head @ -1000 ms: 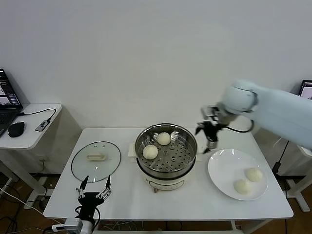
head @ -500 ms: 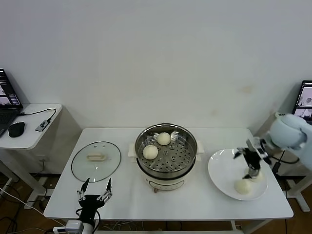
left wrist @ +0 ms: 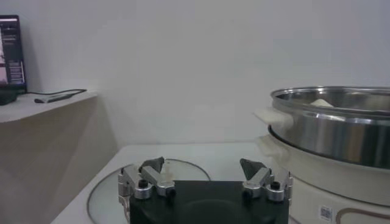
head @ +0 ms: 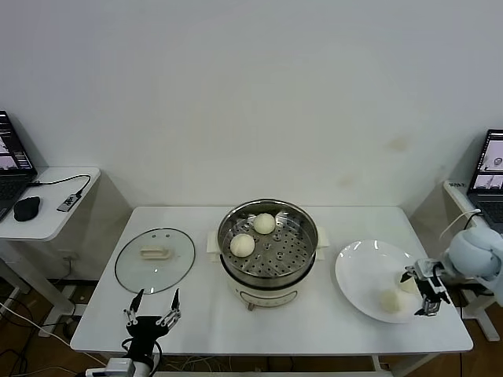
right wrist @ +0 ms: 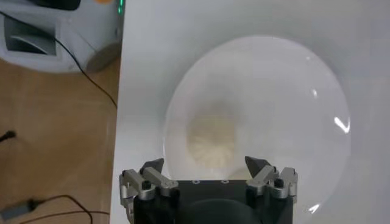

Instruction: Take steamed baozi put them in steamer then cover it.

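My right gripper will lift, and the baozi ahead of my right gripper (head: 389,300) will come up by itself, because the baozi on the plate have separate round outlines (head: 398,291).
The steel steamer (head: 271,263) stands mid-table with two steamed baozi (head: 265,223) (head: 242,245) on its perforated tray. Two more baozi (head: 388,300) (head: 405,285) lie on the white plate (head: 360,267) at the right. My right gripper (head: 420,293) hangs open at the plate's right edge, just beside them. In the right wrist view one baozi (right wrist: 211,141) lies just ahead of the open right gripper (right wrist: 204,165), with nothing between the jaws. The glass cover (head: 155,259) lies flat on the table at the left. My left gripper (head: 151,309) waits open near the front edge, empty.
A side table (head: 47,212) with a mouse and a laptop stands at the far left. Another laptop (head: 489,169) sits at the far right. In the left wrist view the steamer wall (left wrist: 341,134) rises close beside the cover's rim (left wrist: 186,167).
My right arm swung from beside the steamer over to the plate and came down at its right edge. The left arm and all baozi stayed put.
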Tool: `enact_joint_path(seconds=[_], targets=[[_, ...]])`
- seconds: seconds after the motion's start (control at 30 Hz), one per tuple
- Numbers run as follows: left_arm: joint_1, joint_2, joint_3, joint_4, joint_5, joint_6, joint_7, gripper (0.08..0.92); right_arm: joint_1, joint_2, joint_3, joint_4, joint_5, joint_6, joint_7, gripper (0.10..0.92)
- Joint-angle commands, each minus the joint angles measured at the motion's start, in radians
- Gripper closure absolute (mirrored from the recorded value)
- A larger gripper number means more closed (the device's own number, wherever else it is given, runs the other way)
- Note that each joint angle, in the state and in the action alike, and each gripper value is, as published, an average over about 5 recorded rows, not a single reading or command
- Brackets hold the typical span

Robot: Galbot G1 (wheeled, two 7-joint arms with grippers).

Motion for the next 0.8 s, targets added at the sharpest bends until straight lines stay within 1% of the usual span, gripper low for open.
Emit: enact_joint_path(seconds=[0.03,0.37,0.8], targets=[[0.001,-0.001,-0.003,0.0,0.0,-0.001,0.0,0.177,-0.117,0.067,0.087,-0.052,-0.064,0.01,0.047,0.203],[0.0,-0.004,-0.007,0.006,0.001,-0.002,0.0,0.177,-0.114,0.121,0.079,-0.105,-0.104,-0.005,0.071,0.21],[-0.004,-0.005,-0.008,0.011,0.001,-0.003,0.0,0.177,-0.102,0.163,0.069,-0.147,-0.1,-0.026,0.075,0.312]])
